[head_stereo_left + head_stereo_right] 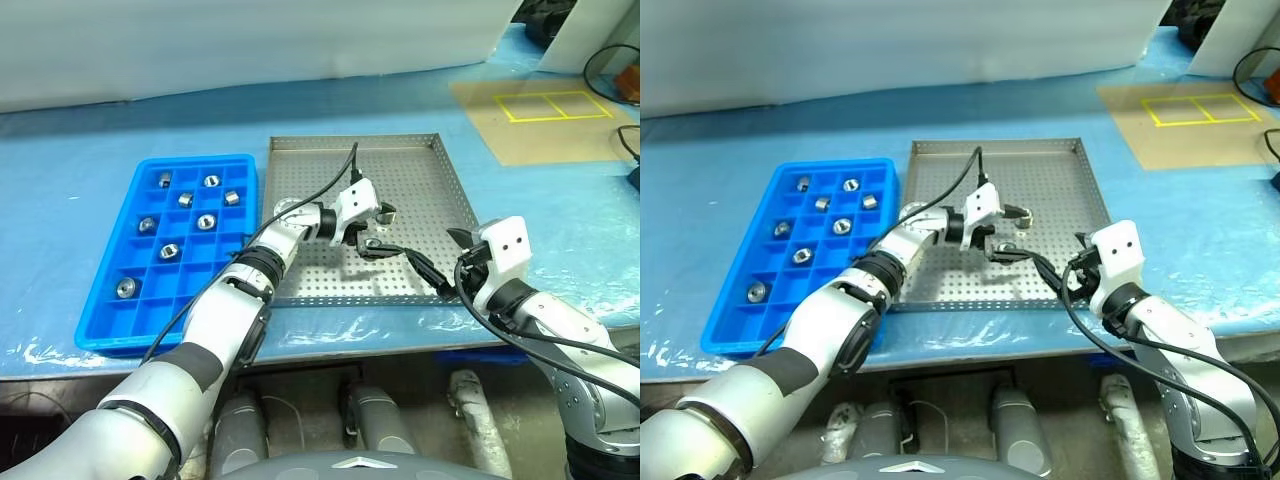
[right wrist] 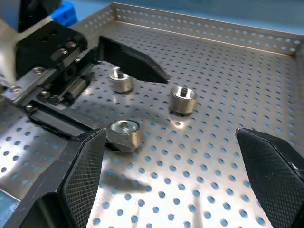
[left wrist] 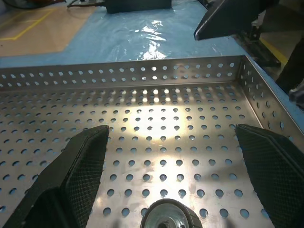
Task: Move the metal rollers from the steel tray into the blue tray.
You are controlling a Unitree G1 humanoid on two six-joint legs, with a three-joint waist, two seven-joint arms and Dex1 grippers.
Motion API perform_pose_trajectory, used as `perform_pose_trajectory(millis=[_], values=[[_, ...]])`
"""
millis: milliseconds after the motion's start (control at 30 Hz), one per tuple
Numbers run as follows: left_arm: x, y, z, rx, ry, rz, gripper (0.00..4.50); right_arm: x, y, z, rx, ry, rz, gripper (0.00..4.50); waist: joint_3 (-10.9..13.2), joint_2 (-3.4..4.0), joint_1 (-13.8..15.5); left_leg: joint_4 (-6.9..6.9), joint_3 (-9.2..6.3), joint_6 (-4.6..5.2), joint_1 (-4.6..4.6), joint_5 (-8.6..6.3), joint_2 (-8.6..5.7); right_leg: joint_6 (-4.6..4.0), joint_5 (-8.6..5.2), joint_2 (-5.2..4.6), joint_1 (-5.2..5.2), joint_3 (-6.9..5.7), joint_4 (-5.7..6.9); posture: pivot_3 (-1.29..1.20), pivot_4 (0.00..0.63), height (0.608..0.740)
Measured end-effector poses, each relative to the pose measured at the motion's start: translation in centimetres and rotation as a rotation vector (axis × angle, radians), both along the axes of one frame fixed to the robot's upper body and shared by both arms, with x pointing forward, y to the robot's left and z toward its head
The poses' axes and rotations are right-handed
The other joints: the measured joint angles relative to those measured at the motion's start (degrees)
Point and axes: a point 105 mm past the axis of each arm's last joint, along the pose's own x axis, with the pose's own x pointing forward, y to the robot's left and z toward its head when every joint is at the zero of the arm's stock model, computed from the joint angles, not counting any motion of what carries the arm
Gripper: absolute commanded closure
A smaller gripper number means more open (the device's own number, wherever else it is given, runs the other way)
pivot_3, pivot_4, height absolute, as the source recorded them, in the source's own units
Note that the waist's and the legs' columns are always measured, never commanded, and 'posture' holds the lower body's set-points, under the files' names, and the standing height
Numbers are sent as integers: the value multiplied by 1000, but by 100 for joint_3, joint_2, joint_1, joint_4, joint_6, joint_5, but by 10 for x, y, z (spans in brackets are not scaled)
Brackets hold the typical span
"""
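The upright roller [image 3: 167,216] is centred in the left gripper's open fingers, clear of its neighbours, so the robot should keep lowering until they surround the roller's side [image 2: 135,138], then close them.
The steel tray [image 1: 350,142] lies mid-table, with the blue tray [image 1: 110,310] just to its left. Several metal rollers [image 1: 207,221] sit in the blue tray's compartments. Three rollers rest on the steel tray's floor [image 2: 183,99], [image 2: 120,80], [image 2: 124,133]. My left gripper [image 1: 382,230] hangs low over the steel tray, pointing right and open. A roller [image 3: 166,216] lies on the floor between its fingers [image 3: 80,161], untouched. My right gripper [image 1: 442,260] is open at the tray's front right corner, facing the rollers, nothing between its fingers [image 2: 266,156].
A brown board [image 1: 545,115] with yellow tape squares lies at the back right. Black cables [image 1: 630,150] trail along the right edge. A white panel [image 1: 250,40] stands behind the table. The table's front edge runs just below both trays.
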Motion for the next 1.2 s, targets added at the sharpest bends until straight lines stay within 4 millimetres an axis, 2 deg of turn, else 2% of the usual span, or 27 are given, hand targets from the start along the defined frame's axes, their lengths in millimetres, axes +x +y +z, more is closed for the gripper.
perform_pose_trajectory(millis=[167, 333, 467, 767, 967, 1200], values=[[1, 1, -9, 46, 0, 15, 26, -7, 3, -2, -10, 18, 16, 0, -1, 2, -73, 0, 2, 37, -5, -2, -2, 1, 0, -2, 9, -1, -24, -717, 150, 740], [1, 2, -13, 62, -36, 29, 26, -15, 1, -14, -32, 80, 38, 0, -1, 2, -81, 4, 4, 42, -6, -5, -2, 1, 0, -4, 9, -2, -26, -702, 150, 740], [2, 2, -15, 65, -38, 40, 26, -15, 1, -13, -40, 82, 48, 0, -3, 5, -85, 12, 3, 30, 0, -12, -1, 2, 1, -3, 19, -2, -23, -691, 150, 740], [0, 5, -34, 123, 16, 65, 26, -15, 4, -11, -44, 83, 70, 0, -5, 9, -86, 13, 3, 30, -1, -16, -1, 2, 1, -5, 20, -3, -24, -678, 150, 740], [9, 15, -47, 202, 6, 156, 26, -13, 7, -10, -47, 78, 81, 0, -7, 12, -95, 16, 3, 30, -2, -16, -1, 3, 1, -5, 20, -3, -23, -671, 150, 740], [10, 14, -48, 211, -6, 171, 26, -9, 6, -7, -56, 62, 72, 0, -8, 14, -133, 17, 2, 31, 1, -17, -1, 3, 1, -6, 27, -5, -24, -661, 150, 740]])
